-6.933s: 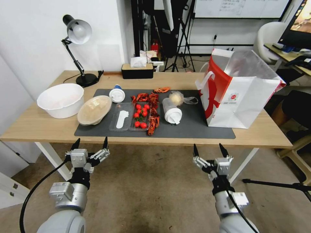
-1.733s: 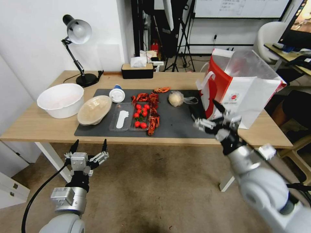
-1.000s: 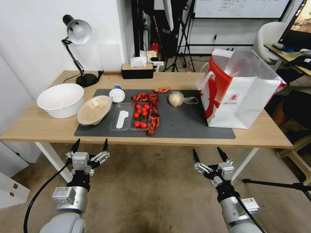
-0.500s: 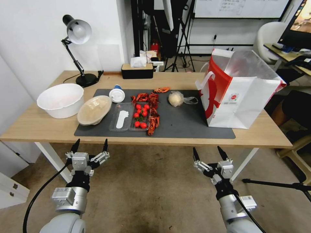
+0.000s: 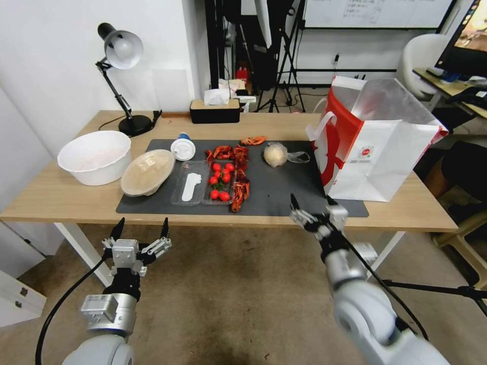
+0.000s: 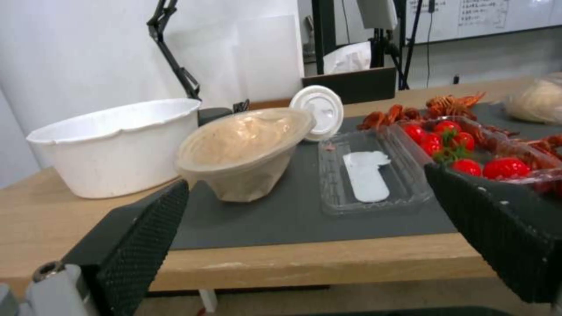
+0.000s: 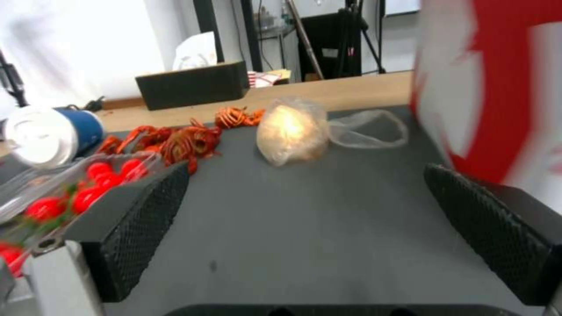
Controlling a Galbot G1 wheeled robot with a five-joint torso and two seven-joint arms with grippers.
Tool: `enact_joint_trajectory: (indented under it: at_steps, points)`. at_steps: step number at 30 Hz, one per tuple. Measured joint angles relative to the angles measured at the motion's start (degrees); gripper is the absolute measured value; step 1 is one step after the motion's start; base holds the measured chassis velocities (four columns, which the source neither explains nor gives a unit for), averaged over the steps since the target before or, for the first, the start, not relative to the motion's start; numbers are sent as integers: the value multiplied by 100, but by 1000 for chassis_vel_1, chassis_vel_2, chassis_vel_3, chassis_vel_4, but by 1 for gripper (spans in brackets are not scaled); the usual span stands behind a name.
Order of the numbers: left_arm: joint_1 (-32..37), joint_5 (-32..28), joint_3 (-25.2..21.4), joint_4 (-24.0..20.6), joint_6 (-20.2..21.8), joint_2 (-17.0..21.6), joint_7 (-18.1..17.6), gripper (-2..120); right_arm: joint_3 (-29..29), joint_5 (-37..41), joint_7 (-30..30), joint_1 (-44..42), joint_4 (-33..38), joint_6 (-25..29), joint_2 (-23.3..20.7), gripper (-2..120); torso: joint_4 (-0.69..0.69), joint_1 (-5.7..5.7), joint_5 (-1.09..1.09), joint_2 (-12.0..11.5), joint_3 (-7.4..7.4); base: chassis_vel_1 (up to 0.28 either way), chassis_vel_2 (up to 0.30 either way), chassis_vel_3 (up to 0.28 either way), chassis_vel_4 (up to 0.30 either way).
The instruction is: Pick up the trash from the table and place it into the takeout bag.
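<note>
The plastic-wrapped beige ball [image 5: 276,154] will drag a slack clear loop [image 5: 299,157] loosely beside it when I lift it, because that loop runs out from the ball's wrapping.
My right gripper [image 5: 311,204] is open and hangs at the table's [image 5: 61,197] front edge, low over the dark mat [image 5: 284,195]. A little beyond its spread fingers lies the plastic-wrapped beige ball [image 5: 275,154] [image 7: 291,131]. The white and red takeout bag [image 5: 375,152] [image 7: 486,87] stands open just to the ball's right. At the mat's left end the round beige bowl [image 5: 147,172] [image 6: 243,151] lies tilted, with the small white-lidded cup [image 5: 183,148] [image 6: 317,112] on its side behind it. My left gripper [image 5: 142,223] is open and parked short of the front edge.
A big white bowl [image 5: 95,156] sits at the table's left. On the mat are a clear tray of red tomatoes [image 5: 203,183] and crayfish shells [image 5: 238,172]. A desk lamp [image 5: 122,50] and a black tissue box [image 5: 215,109] stand at the back.
The clear lidded cup seen on the mat 6.9 s ago is gone. In the last half second my right gripper moved forward to the table's front edge. The left arm stayed still.
</note>
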Motion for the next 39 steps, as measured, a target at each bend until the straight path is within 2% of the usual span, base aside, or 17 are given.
enact_joint_trajectory:
  at_steps: [1,2,4,6,8,10,13,17,21,26,39]
  points:
    - [0,3,-10,13,-3,-11,-2,100,-278,141,157,518,-308,-90,9,100,3,0,1,0,0,0,0,0,0]
    - [0,3,-10,13,-3,-11,-2,100,-278,141,157,518,-308,-90,9,100,3,0,1,0,0,0,0,0,0]
    - [0,5,-22,35,-10,-18,-6,100,-643,351,381,1199,-771,-214,70,100,2,0,0,0,0,0,0,0,0]
    - [0,5,-27,43,-16,-23,-9,100,-742,415,441,1383,-899,-258,99,100,1,0,0,0,0,0,0,0,0]
    - [4,5,-50,68,-37,-30,-17,100,-1062,595,642,2033,-1385,-363,209,100,0,0,0,0,0,0,0,0,0]
    - [5,5,-54,75,-44,-31,-17,100,-1124,624,674,2159,-1485,-380,227,100,1,0,1,0,-1,0,0,0,0]
    - [4,5,-74,103,-82,-45,-24,100,-1520,835,902,2920,-2109,-444,338,100,1,1,-1,0,0,0,0,0,0]
    - [-9,5,-74,122,-86,-77,-24,100,-1802,995,1043,3444,-2661,-502,477,100,0,0,-1,0,0,0,0,0,0]
    - [-15,14,-66,151,-101,-100,-24,100,-2023,1129,1218,3814,-3223,-623,705,100,1,0,0,0,0,0,0,0,0]
    - [-22,15,-80,186,-119,-97,-29,100,-2164,1182,1372,4003,-3594,-689,905,100,0,-1,0,0,-1,0,0,0,0]
    - [-39,14,-63,291,-180,-79,-33,100,-2221,1217,1609,4186,-3977,-844,1113,100,1,-1,0,1,-1,0,0,0,0]
